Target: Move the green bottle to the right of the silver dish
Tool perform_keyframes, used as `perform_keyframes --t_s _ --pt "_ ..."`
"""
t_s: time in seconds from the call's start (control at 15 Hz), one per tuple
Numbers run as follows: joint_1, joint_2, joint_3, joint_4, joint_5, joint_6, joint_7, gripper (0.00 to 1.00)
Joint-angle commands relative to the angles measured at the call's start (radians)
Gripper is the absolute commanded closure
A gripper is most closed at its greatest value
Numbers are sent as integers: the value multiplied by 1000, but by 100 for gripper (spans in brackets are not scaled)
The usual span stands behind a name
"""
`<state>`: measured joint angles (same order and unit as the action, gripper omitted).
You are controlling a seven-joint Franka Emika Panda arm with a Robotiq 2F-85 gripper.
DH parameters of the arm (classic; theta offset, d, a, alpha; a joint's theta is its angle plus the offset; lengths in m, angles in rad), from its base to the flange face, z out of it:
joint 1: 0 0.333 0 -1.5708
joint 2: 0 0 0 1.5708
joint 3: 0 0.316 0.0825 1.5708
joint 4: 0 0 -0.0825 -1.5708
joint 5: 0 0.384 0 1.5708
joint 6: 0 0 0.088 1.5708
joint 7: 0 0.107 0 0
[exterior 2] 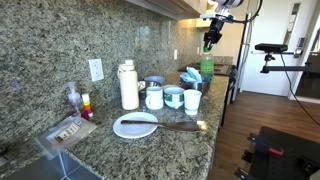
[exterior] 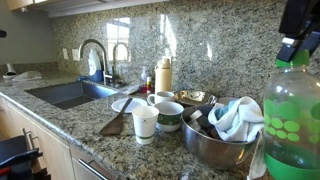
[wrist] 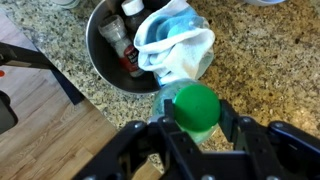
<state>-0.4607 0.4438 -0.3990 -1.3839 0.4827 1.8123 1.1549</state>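
Observation:
My gripper should keep lowering the green bottle (exterior: 291, 122), which hangs upright beside the silver dish with clear granite (wrist: 224, 88) next to it, until the bottle's base stands, and then let go.
The green bottle (exterior: 292, 120) stands tall at the right of an exterior view, with a dotted green label. It is right beside the silver dish (exterior: 205, 146). My gripper (exterior: 300, 40) carries the bottle by its top. In the wrist view the gripper (wrist: 196, 108) is shut on the bottle's neck, one finger on each side of the round green cap (wrist: 196, 100). The silver dish (wrist: 100, 55) lies just beyond, holding a white and blue cloth (wrist: 175, 40) and small bottles. From farther off, the gripper (exterior 2: 210, 42) holds the green bottle (exterior 2: 207, 66) at the counter's far end.
Two mugs (exterior: 168, 115), a white cup (exterior: 145, 124), a white plate (exterior: 125, 104) and a cream container (exterior: 163, 75) stand on the granite counter (exterior: 80, 125). A sink (exterior: 70, 93) with a faucet lies at the left. The counter edge and wooden floor (wrist: 50, 130) are close to the bottle.

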Motion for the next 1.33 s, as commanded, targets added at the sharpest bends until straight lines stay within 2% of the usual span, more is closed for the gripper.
perform_keyframes --t_s 0.0,1.27 --pt "-52 61 25 96 17 -41 76 79" --pt "-199 213 122 252 91 -83 257 79"
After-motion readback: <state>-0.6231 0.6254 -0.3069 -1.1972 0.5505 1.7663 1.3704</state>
